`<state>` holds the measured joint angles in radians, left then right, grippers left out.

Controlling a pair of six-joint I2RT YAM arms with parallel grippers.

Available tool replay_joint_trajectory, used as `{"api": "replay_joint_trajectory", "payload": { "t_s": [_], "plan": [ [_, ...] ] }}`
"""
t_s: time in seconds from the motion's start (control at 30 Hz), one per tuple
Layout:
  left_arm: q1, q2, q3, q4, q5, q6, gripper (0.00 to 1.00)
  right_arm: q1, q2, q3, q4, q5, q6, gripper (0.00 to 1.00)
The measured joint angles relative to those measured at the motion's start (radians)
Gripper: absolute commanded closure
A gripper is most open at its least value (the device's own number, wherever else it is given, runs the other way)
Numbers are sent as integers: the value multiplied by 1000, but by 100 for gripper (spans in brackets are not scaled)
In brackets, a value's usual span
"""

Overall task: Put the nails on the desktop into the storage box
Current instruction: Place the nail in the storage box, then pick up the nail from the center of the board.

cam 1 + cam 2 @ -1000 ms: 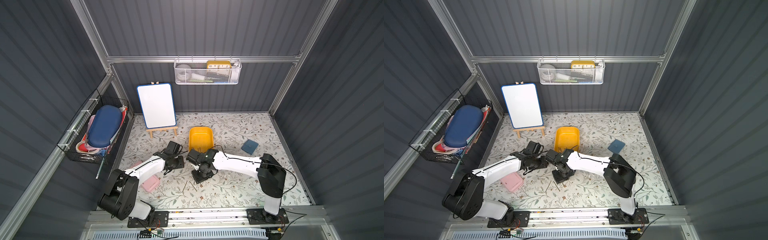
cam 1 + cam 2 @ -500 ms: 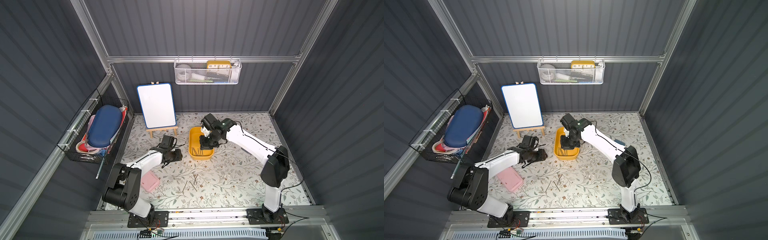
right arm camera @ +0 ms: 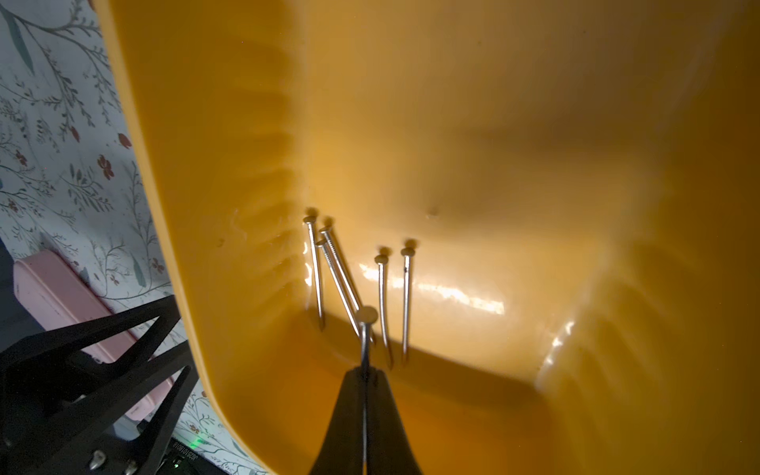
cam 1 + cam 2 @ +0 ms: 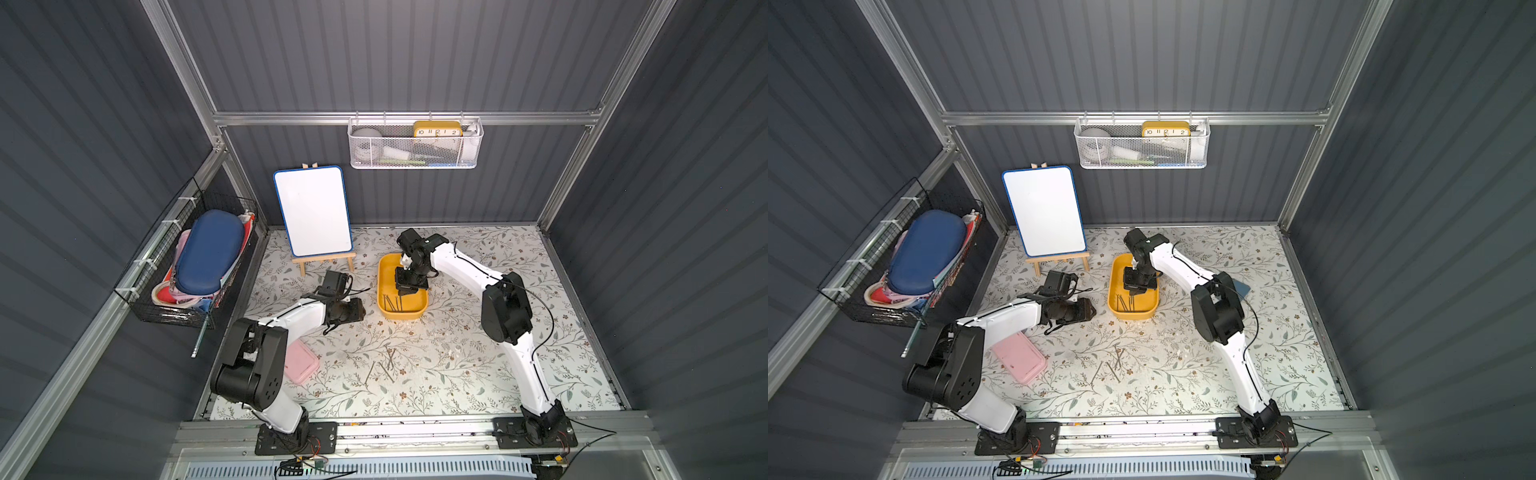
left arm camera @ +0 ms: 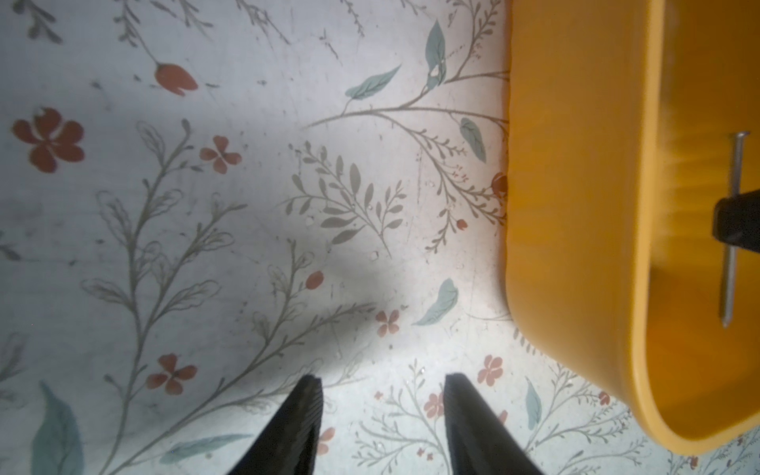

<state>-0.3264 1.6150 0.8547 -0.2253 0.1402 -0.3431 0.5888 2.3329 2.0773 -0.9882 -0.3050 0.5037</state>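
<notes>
The held nail (image 3: 365,318) is hanging inside the yellow storage box, in line with the nails there, so my right gripper should next move down toward the box's bottom (image 3: 447,304) and then let go.
The yellow storage box (image 4: 420,312) stands mid-desktop, also in a top view (image 4: 1113,305), with several nails (image 3: 382,296) lying on its floor. My right gripper (image 3: 365,372) hangs inside the box, shut on one nail (image 3: 366,325) whose head sticks out from the jaws; in the left wrist view this nail (image 5: 734,172) stands upright. More nails (image 4: 384,365) lie crossed on the flowered desktop (image 4: 457,374) nearer the front, seen in both top views (image 4: 1115,363). My left gripper (image 5: 380,382) is open and empty, low over the desktop just left of the box (image 5: 575,205).
A pink case (image 4: 300,361) lies at front left beside my left arm. A whiteboard on an easel (image 4: 313,212) stands at back left. A blue square (image 4: 1241,286) peeks out behind my right arm. Baskets hang on the left and back walls.
My right gripper has left the nails on the desktop, swung back over the box and now hangs in it with one nail. The left gripper has stayed beside the box.
</notes>
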Motion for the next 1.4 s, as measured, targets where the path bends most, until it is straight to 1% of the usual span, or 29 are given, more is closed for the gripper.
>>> {"api": "replay_joint_trajectory", "payload": {
  "t_s": [0.23, 0.7, 0.77, 0.83, 0.97, 1.13, 1.33, 1.4],
  "plan": [
    [0, 27, 0, 8, 7, 0, 48, -14, 0, -58, 26, 12, -19, 100],
    [6, 33, 0, 13, 6, 1, 47, -18, 35, -87, 74, 13, -38, 100],
    [6, 33, 0, 14, 5, 1, 47, -18, 46, -88, 77, 11, -41, 90],
    [6, 33, 0, 16, 5, 1, 47, -18, 48, -89, 79, 10, -43, 84],
    [6, 33, 0, 16, 5, 3, 47, -18, 40, -99, 89, 9, -51, 79],
    [6, 23, 0, 15, 5, 3, 47, -18, -8, -139, 94, 2, -51, 77],
    [5, -62, 0, -16, -5, 3, 48, -18, -160, -163, 106, -6, -49, 73],
    [-4, -130, -11, -43, -7, 2, 47, -18, -229, -182, 114, -5, -49, 72]
  ]
}}
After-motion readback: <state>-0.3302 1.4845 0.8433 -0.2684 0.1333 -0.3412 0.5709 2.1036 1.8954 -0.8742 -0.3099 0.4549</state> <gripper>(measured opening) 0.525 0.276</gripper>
